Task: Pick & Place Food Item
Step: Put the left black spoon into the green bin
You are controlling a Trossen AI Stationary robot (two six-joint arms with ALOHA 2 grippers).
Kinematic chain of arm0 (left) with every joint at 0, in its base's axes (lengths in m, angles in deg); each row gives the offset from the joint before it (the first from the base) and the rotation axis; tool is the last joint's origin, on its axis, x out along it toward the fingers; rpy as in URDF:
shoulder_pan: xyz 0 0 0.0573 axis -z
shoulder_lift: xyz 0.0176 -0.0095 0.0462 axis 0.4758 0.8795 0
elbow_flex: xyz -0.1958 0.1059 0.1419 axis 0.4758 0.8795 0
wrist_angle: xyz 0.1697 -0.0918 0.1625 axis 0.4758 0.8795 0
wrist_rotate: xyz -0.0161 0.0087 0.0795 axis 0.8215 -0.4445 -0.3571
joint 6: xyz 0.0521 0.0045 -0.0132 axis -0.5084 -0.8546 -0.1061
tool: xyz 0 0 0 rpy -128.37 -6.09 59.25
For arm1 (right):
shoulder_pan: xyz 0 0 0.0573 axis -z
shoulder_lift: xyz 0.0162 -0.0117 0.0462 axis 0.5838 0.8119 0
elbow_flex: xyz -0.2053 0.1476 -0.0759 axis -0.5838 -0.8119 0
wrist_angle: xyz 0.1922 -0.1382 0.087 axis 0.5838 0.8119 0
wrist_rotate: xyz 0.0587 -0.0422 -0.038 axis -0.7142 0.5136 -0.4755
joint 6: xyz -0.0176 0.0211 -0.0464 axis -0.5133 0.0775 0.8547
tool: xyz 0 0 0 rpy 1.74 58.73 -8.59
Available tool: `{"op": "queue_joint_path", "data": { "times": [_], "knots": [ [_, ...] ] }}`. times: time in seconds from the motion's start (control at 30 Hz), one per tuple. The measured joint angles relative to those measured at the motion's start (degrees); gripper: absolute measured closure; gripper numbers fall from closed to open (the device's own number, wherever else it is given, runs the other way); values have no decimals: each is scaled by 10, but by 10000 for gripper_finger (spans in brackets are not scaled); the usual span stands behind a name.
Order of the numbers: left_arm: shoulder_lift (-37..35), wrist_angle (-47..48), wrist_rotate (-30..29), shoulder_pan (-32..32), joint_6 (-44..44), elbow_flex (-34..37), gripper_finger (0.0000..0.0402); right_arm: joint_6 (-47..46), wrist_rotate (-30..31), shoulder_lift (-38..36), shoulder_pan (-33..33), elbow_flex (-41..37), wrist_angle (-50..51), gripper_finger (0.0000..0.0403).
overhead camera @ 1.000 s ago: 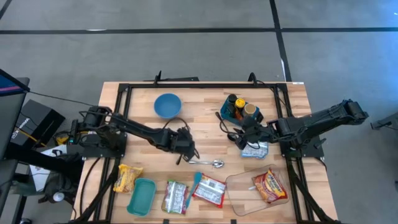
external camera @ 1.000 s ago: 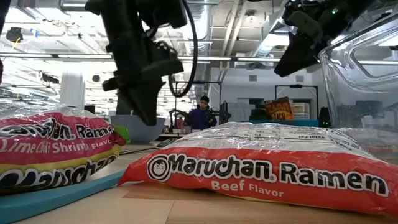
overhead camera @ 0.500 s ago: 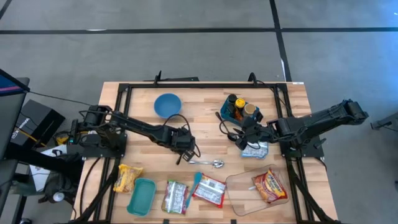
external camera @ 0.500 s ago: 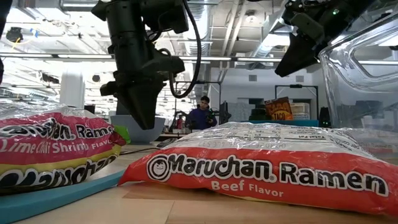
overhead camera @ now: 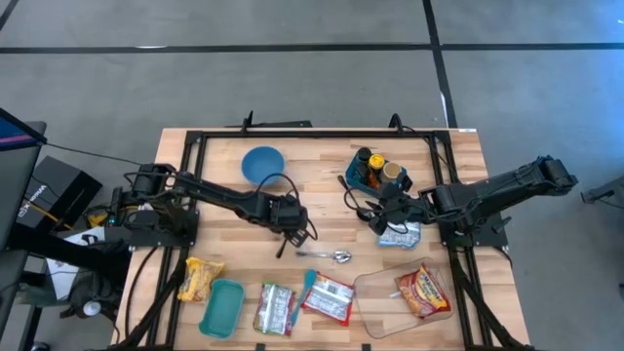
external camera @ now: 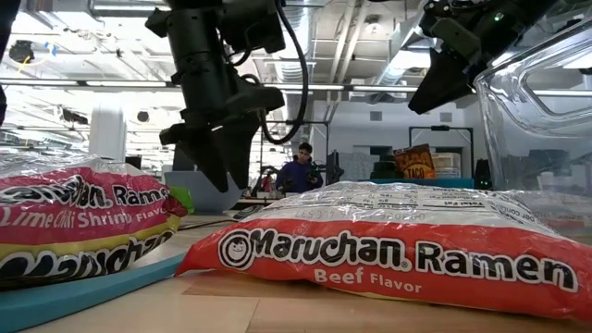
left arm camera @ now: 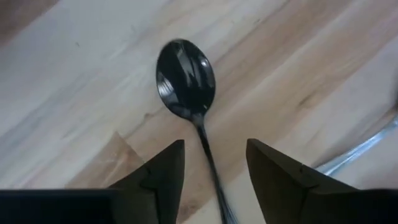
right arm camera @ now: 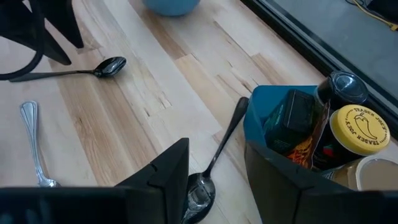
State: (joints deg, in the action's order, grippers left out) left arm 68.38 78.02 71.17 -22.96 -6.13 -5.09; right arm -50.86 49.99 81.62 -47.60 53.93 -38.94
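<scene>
The black spoon's handle [left arm camera: 217,183] is at a slant between my left gripper's open fingers, so I need to move down, turn to line up with it and close just below the spoon's head [left arm camera: 207,150].
A black spoon [left arm camera: 186,74] lies flat on the wooden table [overhead camera: 224,244]. My left gripper [left arm camera: 214,168] hangs open just above it, a finger on either side of the handle, touching nothing; it is near the table's middle in the high view [overhead camera: 292,234]. My right gripper [right arm camera: 214,168] is open and empty over another black spoon [right arm camera: 214,155] beside the blue bin [right arm camera: 261,118]. Ramen packets [overhead camera: 329,299] lie along the near edge, one inside a clear tray [overhead camera: 370,292]. A yellow bag [overhead camera: 198,278] lies at the near left.
A blue bowl [overhead camera: 262,164] stands at the far middle. The blue bin [overhead camera: 378,171] holds jars and bottles. A silver utensil [overhead camera: 327,256] lies just right of the black spoon. A teal tray [overhead camera: 222,307] lies at the near left, and a packet [overhead camera: 400,234] under my right arm.
My left gripper has gone a little toward the table's right and far edge, over the black spoon. The spoon and the packets have stayed where they were.
</scene>
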Motion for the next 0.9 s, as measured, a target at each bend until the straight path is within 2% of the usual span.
{"op": "queue_joint_path", "data": {
  "times": [0.47, 0.9],
  "knots": [
    [0, -100, 10, 1, -3, 66, 231, 0, 0, 0, 0, 0, 0, 253],
    [23, -95, 8, 2, -10, 76, 249, 0, 0, 0, 0, 0, -9, 253]
  ]
}}
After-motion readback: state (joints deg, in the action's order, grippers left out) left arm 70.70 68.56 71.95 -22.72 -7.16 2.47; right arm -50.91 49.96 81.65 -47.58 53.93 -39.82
